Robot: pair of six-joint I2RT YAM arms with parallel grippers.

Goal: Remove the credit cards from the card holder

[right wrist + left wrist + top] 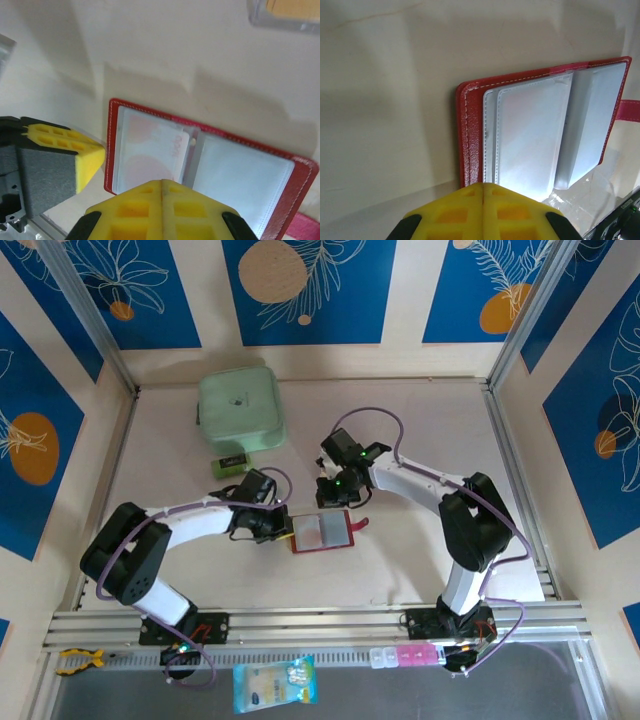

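Note:
My right gripper is moving over the credit card, as the credit card (pixel 183 147) lies inside the card holder's left sleeve, so it should keep on and open there.
The card holder (pixel 322 531) lies open on the table, dark red with pale clear sleeves (pixel 530 135). A whitish credit card with a red mark (pixel 150 150) lies fully inside its left sleeve. My right gripper (pixel 162 182) is shut; it doesn't pinch the card. It hangs at the holder's far edge (pixel 333 502). My left gripper (pixel 483 186) is shut at the holder's left edge (pixel 283 530), and its yellow fingers (pixel 75 150) sit beside the red border. A tan-gold card (pixel 295 10) lies on the table, cut off by the frame.
A mint-green square zip case (pixel 240 410) stands at the back left, with a small green-and-black block (pixel 232 465) in front of it. The holder's red snap tab (pixel 360 523) points right. A blue packet (pixel 275 685) lies beyond the front rail. Metal posts frame the table.

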